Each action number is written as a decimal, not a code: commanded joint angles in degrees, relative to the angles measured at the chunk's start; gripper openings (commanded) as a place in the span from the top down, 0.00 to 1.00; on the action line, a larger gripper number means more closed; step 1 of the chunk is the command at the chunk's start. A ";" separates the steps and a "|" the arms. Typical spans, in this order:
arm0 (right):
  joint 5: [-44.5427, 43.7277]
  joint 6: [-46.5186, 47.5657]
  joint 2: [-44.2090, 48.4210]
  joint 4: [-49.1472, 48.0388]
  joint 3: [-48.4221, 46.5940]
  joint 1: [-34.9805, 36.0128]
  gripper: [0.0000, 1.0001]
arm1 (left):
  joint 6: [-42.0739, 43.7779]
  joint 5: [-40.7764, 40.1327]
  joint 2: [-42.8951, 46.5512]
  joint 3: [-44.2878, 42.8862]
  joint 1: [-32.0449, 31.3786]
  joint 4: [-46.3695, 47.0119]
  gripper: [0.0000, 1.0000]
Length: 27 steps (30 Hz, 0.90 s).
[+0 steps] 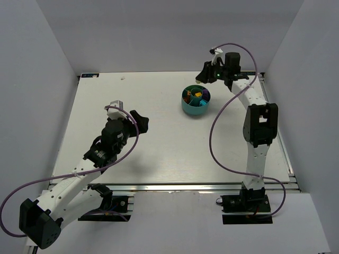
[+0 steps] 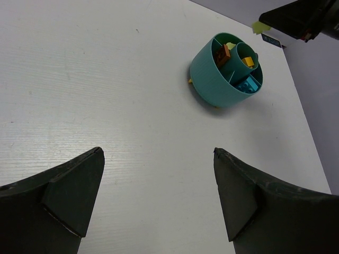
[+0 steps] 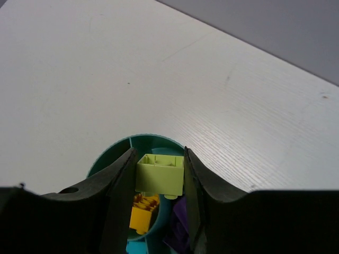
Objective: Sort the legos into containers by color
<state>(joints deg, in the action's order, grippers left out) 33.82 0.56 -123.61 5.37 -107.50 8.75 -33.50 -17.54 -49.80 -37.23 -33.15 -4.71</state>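
Observation:
The lime green brick [image 3: 160,177] is close above the far wedge [image 2: 230,46] that holds its colour, so the robot's right gripper should keep lowering it and let go inside the bowl's rim.
The round teal bowl [image 1: 193,110] stands at the back right of the table, divided into wedges round a central cup. My right gripper [image 1: 204,75] hovers just above its far rim, shut on a lime green brick [image 3: 160,172]. Below it, the right wrist view shows the bowl's rim [image 3: 114,153], a yellow brick [image 3: 142,214] in the central cup and a purple brick [image 3: 177,222] in a wedge. The left wrist view shows the bowl [image 2: 212,79] holding an orange brick [image 2: 222,54], a yellow brick [image 2: 248,61] and a cyan brick [image 2: 246,84]. My left gripper [image 1: 139,119] is open and empty, over bare table left of the bowl.
White walls close in the table at the back and both sides. The right arm's purple cable [image 1: 214,132] loops over the table near the bowl. The right arm's dark wrist [image 2: 302,18] shows behind the bowl in the left wrist view.

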 commanded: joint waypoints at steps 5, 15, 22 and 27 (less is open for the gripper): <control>-1.13 -6.89 -4.44 -4.57 -4.12 1.61 0.95 | -0.25 -0.48 1.20 -0.21 0.19 0.23 0.07; -1.66 -5.31 -4.97 -3.96 -2.45 2.67 0.80 | 0.10 -0.39 0.94 -0.12 0.19 0.14 0.07; -1.48 -4.51 -4.09 -3.61 -0.34 3.02 0.58 | 0.10 -0.39 0.67 0.23 0.19 0.84 0.07; -1.83 -3.90 -3.92 -3.43 -0.51 3.02 0.42 | 0.27 -0.39 0.58 0.06 0.19 1.11 0.07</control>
<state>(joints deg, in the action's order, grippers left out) 32.10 -4.01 -129.10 3.33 -107.87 11.75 -33.47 -17.56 -49.82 -37.21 -33.15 -4.45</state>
